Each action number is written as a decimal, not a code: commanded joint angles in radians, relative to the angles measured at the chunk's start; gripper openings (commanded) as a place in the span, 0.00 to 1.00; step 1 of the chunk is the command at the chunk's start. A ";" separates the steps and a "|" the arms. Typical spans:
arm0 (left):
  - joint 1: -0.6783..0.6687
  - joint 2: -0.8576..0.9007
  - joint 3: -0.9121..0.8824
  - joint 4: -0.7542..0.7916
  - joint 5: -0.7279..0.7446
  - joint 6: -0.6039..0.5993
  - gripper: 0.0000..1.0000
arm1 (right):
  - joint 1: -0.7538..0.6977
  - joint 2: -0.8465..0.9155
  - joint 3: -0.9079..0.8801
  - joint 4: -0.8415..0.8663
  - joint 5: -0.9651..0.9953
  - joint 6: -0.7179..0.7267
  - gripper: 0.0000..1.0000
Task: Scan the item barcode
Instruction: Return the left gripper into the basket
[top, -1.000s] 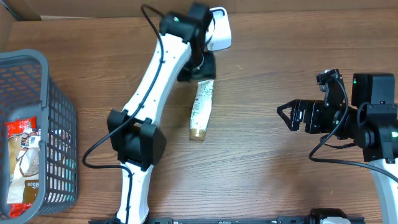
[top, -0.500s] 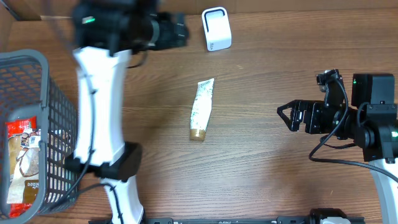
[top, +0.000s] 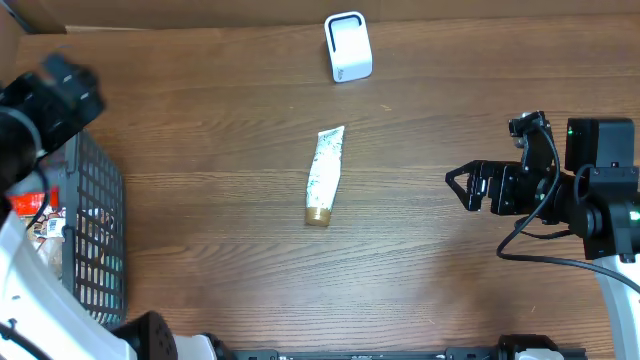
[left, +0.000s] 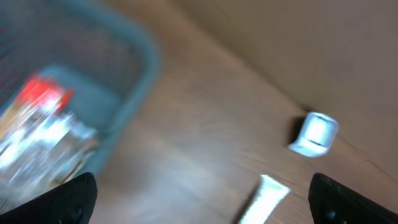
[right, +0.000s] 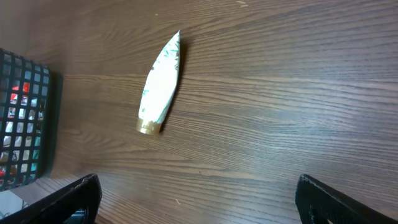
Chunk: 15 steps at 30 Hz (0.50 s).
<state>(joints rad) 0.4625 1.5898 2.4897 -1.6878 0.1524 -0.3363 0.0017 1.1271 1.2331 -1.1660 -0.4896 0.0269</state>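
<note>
I keep moving my left gripper down into the basket with its fingers wide, then close it on the shiny packet, which is uncovered inside the open basket.
The item, a white tube with a gold cap, lies flat mid-table with its cap toward the front; it also shows as tube and, blurred, as tube. The white barcode scanner stands at the back centre and appears again as scanner. My left arm is a blur at the far left above the basket; its gripper is open and holds nothing. At the right, my right gripper is open and empty, well clear of the tube, and it faces left.
A grey plastic basket stands at the left edge, with a red and white packet inside. The basket wall also shows in the right wrist view. A cardboard wall runs along the back.
My left arm has swung from the tube's far end near the scanner to the far left over the basket, and its jaws have opened wider. The tube and the right arm have not moved.
</note>
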 joint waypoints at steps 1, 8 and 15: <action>0.136 -0.015 -0.179 -0.002 -0.058 -0.075 1.00 | 0.003 -0.003 0.025 0.004 0.003 0.000 1.00; 0.359 -0.014 -0.579 0.150 -0.072 -0.105 1.00 | 0.003 -0.003 0.025 0.004 0.004 0.000 1.00; 0.486 -0.013 -0.779 0.311 -0.044 -0.102 1.00 | 0.003 -0.003 0.025 0.005 0.008 0.000 1.00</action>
<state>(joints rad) 0.9089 1.5894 1.7679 -1.4277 0.0967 -0.4202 0.0017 1.1271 1.2331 -1.1660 -0.4896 0.0265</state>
